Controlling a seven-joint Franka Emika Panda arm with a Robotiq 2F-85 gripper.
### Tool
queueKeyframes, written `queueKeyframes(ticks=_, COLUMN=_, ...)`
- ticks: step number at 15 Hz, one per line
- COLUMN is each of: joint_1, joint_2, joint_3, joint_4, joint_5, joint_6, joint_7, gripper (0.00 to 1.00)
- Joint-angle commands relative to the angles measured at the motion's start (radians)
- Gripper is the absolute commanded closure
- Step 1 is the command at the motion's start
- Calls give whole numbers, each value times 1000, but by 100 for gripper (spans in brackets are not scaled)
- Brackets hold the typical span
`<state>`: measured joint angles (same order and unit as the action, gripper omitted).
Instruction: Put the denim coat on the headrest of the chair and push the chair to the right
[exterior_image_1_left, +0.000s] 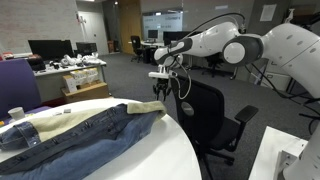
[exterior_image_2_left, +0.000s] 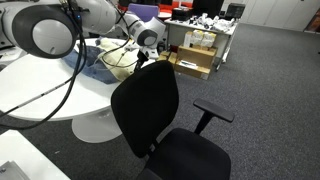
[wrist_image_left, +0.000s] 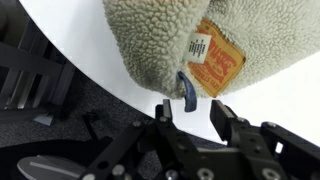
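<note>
The blue hanging loop (wrist_image_left: 188, 92) is just in front of the gripper, between its fingers, so the robot should keep its gripper open and shift only slightly to keep the loop between them before it closes and lifts.
The denim coat (exterior_image_1_left: 75, 135) lies spread on the round white table (exterior_image_1_left: 170, 150), blue denim out, cream fleecy lining at the collar. In the wrist view the fleecy collar (wrist_image_left: 150, 40) with its orange label (wrist_image_left: 215, 65) and blue hanging loop (wrist_image_left: 188, 92) lies just ahead of my gripper (wrist_image_left: 192, 118). The gripper is open, fingers either side of the loop, not touching it. In both exterior views the gripper (exterior_image_1_left: 163, 88) (exterior_image_2_left: 140, 62) hovers at the coat's collar end. The black chair (exterior_image_1_left: 215, 120) (exterior_image_2_left: 160, 115) stands beside the table, its headrest (exterior_image_2_left: 145, 75) bare.
Desks with monitors (exterior_image_1_left: 50, 48) and cardboard boxes (exterior_image_2_left: 195, 60) stand behind on grey carpet. A purple chair (exterior_image_1_left: 18, 85) sits beside the table. A second white table corner (exterior_image_1_left: 280, 155) is near the chair. Open carpet (exterior_image_2_left: 270, 80) lies beyond the chair.
</note>
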<state>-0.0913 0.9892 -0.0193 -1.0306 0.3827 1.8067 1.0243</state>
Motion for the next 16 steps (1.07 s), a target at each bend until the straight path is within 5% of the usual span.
queueKeyframes(ticks=1, joint_1=-30, joint_2=19, joint_3=28, joint_4=61, joint_5=34, joint_6=-74, joint_7=14, gripper=33)
queueKeyframes(ticks=3, joint_1=-34, joint_2=21, joint_3=32, joint_4=65, joint_5=43, joint_6=-91, joint_7=11, gripper=38)
queueKeyframes(ticks=8, joint_1=-35, joint_2=37, joint_3=38, joint_4=79, joint_5=57, joint_6=-111, joint_7=15, gripper=3)
queueKeyframes(ticks=11, joint_1=-34, joint_2=60, joint_3=40, joint_4=99, joint_5=55, joint_6=-128, joint_7=16, gripper=0)
queueKeyframes(ticks=12, joint_1=-34, joint_2=66, joint_3=40, joint_4=103, joint_5=54, joint_6=-134, joint_7=13, gripper=3)
queueKeyframes(ticks=13, joint_1=-35, joint_2=72, joint_3=42, joint_4=108, joint_5=54, joint_6=-138, joint_7=10, gripper=25)
queueKeyframes(ticks=16, joint_1=-35, joint_2=78, joint_3=44, joint_4=118, joint_5=52, joint_6=-142, joint_7=4, gripper=40)
